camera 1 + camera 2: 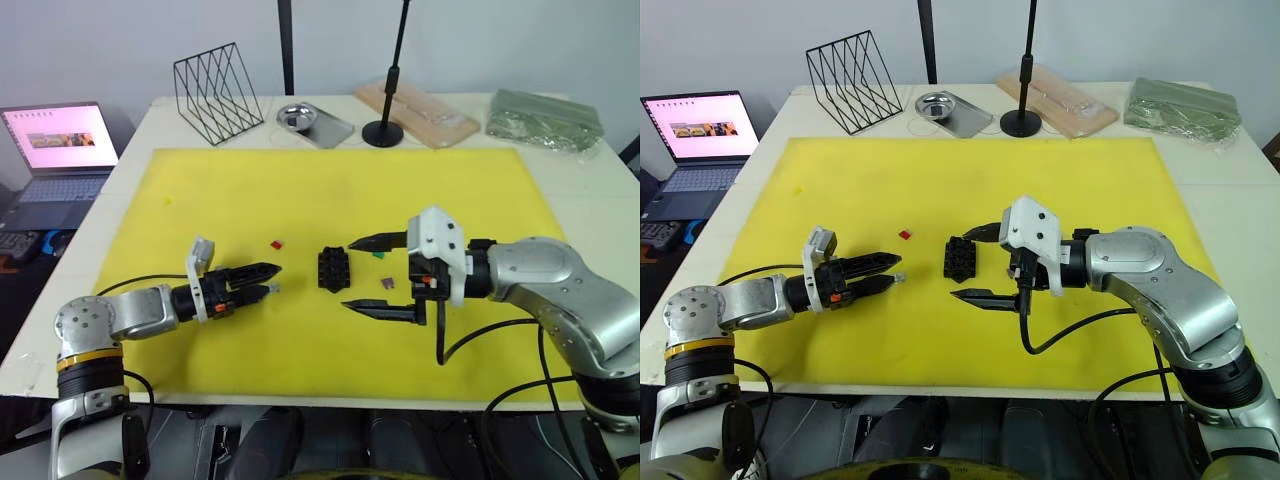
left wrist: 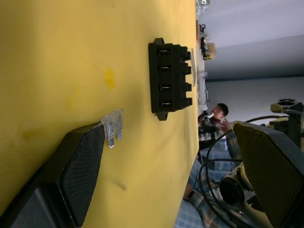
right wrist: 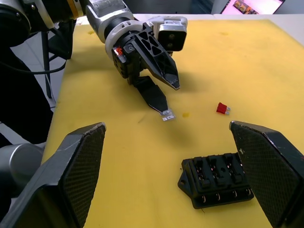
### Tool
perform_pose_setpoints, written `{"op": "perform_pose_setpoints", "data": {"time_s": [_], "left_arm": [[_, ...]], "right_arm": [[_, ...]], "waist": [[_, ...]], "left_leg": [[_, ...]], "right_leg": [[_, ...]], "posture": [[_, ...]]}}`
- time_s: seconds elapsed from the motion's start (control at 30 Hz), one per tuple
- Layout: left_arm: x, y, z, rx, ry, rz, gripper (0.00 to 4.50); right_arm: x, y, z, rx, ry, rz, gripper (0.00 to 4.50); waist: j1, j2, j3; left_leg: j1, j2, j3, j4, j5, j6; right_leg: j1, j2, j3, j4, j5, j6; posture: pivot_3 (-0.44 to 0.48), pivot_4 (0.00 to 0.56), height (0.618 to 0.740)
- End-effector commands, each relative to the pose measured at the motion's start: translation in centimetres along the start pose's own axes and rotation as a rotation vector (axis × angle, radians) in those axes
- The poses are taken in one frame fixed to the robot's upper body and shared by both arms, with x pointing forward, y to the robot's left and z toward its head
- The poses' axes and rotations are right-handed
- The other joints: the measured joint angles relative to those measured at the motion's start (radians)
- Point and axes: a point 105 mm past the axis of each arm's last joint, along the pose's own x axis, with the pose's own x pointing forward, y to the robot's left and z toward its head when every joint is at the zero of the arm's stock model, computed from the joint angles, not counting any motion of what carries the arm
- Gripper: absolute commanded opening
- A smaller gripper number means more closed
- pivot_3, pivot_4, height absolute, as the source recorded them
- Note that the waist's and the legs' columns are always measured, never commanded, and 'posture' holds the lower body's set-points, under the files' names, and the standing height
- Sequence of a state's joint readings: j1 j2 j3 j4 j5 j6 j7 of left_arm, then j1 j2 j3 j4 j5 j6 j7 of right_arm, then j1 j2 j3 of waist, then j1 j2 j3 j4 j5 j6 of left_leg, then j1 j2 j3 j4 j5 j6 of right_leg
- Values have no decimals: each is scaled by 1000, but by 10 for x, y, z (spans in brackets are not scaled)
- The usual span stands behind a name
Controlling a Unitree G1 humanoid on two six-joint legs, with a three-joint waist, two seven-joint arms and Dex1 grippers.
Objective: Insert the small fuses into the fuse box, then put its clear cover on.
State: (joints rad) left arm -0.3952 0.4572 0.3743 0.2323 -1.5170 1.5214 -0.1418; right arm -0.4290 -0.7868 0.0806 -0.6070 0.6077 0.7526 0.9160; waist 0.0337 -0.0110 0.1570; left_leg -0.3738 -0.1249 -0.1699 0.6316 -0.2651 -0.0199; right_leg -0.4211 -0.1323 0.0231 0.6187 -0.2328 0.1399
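The pale grey fuse [image 1: 274,287] will stay in place in the end slot when I push it down, because metal clips [image 3: 215,172] show in the fuse box's open slots.
The black fuse box [image 1: 333,268] lies mid-mat, its slots facing up with no fuse in them. A red fuse [image 1: 277,243] lies just to its left. A green fuse [image 1: 380,254] and a purple one [image 1: 388,286] lie to its right. My left gripper [image 1: 274,278] is open, left of the box. A pale grey fuse [image 3: 167,115] rests on the mat, touching the tip of its lower finger. My right gripper [image 1: 365,275] is open wide, hovering just right of the box and above it. The clear cover is out of view.
The yellow mat [image 1: 330,190] covers most of the table. Along the back edge stand a wire rack [image 1: 215,80], a metal tray [image 1: 315,122], a stand base [image 1: 383,132], a wrapped wooden board [image 1: 415,110] and a green bag [image 1: 545,115]. A laptop [image 1: 60,150] sits off to the left.
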Motion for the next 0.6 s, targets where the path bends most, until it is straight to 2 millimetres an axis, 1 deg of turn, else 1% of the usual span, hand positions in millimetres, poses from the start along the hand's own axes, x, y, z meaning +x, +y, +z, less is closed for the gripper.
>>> {"op": "perform_pose_setpoints", "data": {"time_s": [0.03,0.07,0.1,0.17,0.27,0.3,0.47,0.6], "left_arm": [[6,6,-9,-21,45,17,4463],[6,8,-10,-22,48,24,4463],[5,10,-11,-24,49,38,4097],[4,13,-12,-27,48,55,3531],[2,18,-12,-28,47,80,2398],[2,20,-12,-30,45,90,2082],[-2,35,-15,-21,46,179,2082],[-4,38,-15,-17,33,190,2082]], "right_arm": [[-3,4,11,-46,-22,1,4455],[-3,4,11,-46,-22,0,4455],[-3,4,11,-46,-21,0,4500],[-3,4,11,-46,-21,-1,4500],[-4,3,12,-45,-22,-2,4500],[-3,3,12,-45,-23,-2,4500],[-3,1,11,-57,-18,-12,4500],[-3,1,12,-55,-22,-12,4500]], "waist": [[6,0,0],[6,0,0],[6,0,0],[5,0,0],[4,0,0],[4,0,0],[4,0,0],[2,1,0]], "left_leg": [[0,0,0,0,0,0],[0,0,0,0,0,0],[0,0,0,0,0,0],[0,0,0,0,0,0],[0,0,0,-1,0,0],[0,0,0,-1,0,0],[0,0,0,-1,0,0],[0,1,1,-1,0,0]], "right_leg": [[0,0,0,0,0,0],[0,0,0,0,0,0],[0,0,0,0,0,0],[0,0,0,0,0,0],[-1,0,0,0,0,0],[-1,0,0,0,0,0],[-1,0,0,0,0,0],[-1,0,0,0,0,0]], "posture": [[0,150,740],[0,150,740],[0,150,740],[0,150,740],[0,150,740],[0,150,740],[0,150,740],[0,150,740]]}}
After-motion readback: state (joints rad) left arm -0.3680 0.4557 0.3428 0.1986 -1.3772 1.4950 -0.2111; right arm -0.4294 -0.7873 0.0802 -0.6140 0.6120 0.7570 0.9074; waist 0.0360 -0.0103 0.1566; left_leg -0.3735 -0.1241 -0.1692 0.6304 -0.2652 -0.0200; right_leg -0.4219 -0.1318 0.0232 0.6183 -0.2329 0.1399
